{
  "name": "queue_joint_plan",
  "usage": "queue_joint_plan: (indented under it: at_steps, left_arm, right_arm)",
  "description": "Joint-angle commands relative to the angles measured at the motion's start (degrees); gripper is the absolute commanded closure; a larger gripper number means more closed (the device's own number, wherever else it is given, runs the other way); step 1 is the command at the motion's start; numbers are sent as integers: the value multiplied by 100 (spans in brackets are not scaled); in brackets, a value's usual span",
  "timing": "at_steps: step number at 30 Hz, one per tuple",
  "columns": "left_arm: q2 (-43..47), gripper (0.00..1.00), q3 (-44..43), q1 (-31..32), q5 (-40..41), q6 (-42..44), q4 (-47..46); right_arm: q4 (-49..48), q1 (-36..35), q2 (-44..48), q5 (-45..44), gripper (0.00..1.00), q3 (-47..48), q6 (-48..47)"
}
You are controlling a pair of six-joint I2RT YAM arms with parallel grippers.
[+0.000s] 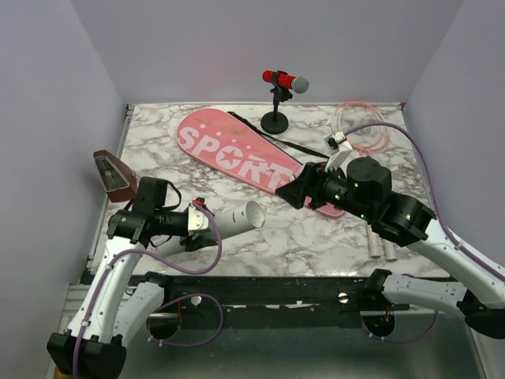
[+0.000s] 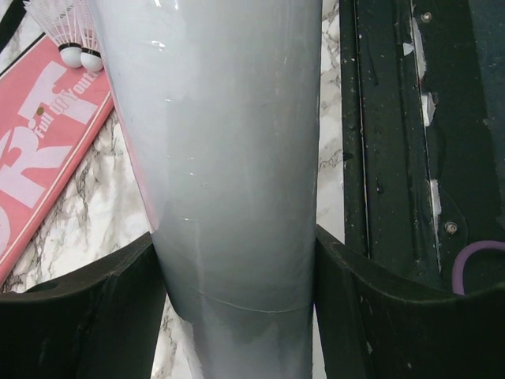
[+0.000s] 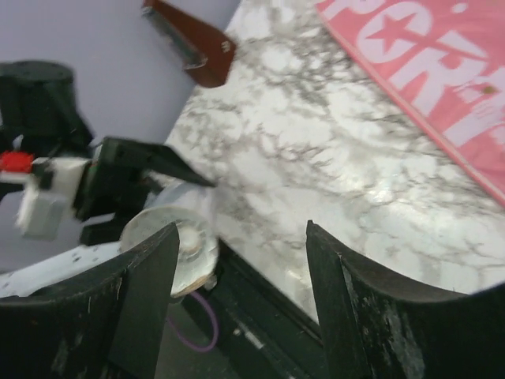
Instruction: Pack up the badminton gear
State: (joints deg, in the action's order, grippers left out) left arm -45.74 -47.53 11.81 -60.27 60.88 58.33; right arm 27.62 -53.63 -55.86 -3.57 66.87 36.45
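Note:
My right gripper should keep moving toward the far shuttlecock's skirt (image 2: 55, 21) until its fingers close there, because the shuttlecocks' white corks (image 2: 72, 55) point toward the tube side.
My left gripper (image 1: 203, 222) (image 2: 235, 237) is shut on the long white tube (image 1: 233, 219) (image 2: 229, 158), held tilted above the table's near left part with its open end (image 3: 170, 249) raised and pointing right. To the right of that end, over the tip of the pink "SPORT" bag (image 1: 225, 148) (image 3: 442, 71) (image 2: 39, 142), hangs my right gripper (image 1: 286, 193) (image 3: 241, 229), open and holding nothing. Two pink-framed rackets (image 1: 361, 126) lie at the right, their white handles (image 1: 380, 245) near the front edge. Two shuttlecocks (image 2: 75, 35) show beside the tube's far end.
A red microphone (image 1: 285, 80) on a black stand is at the back centre. A brown wedge-shaped box (image 1: 115, 175) (image 3: 189, 43) rests at the left edge. The bag's black strap (image 1: 296, 147) trails across the marble table (image 1: 316, 237). Walls close in on three sides.

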Motion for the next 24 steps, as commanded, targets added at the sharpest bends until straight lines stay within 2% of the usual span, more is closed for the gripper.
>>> queue_joint_plan:
  at_steps: [1, 4, 7, 9, 15, 19, 24]
  left_arm:
    - [91, 47, 77, -4, -169, 213, 38]
    - [152, 47, 147, -4, -125, 257, 47]
    - [240, 47, 226, 5, -73, 310, 39]
    - [276, 46, 261, 5, -20, 345, 56]
    - [346, 46, 314, 23, 85, 460, 188]
    - [320, 46, 384, 32, 217, 223, 4]
    - [258, 46, 437, 75, 472, -146, -329]
  right_arm:
    - [728, 1008, -495, -365, 27, -130, -313]
    - [343, 2142, -864, 302, 27, -385, -550]
    - [166, 3136, -1610, 1005, 28, -255, -796]
    - [-166, 3480, -2102, 1112, 28, -210, -867]
    - [-827, 3877, -3325, 1297, 27, -7, -1078]
    - [-1433, 3904, -3800, 1737, 30, -16, -1052]
    - [-1558, 3904, -4336, 1773, 34, 273, -1148]
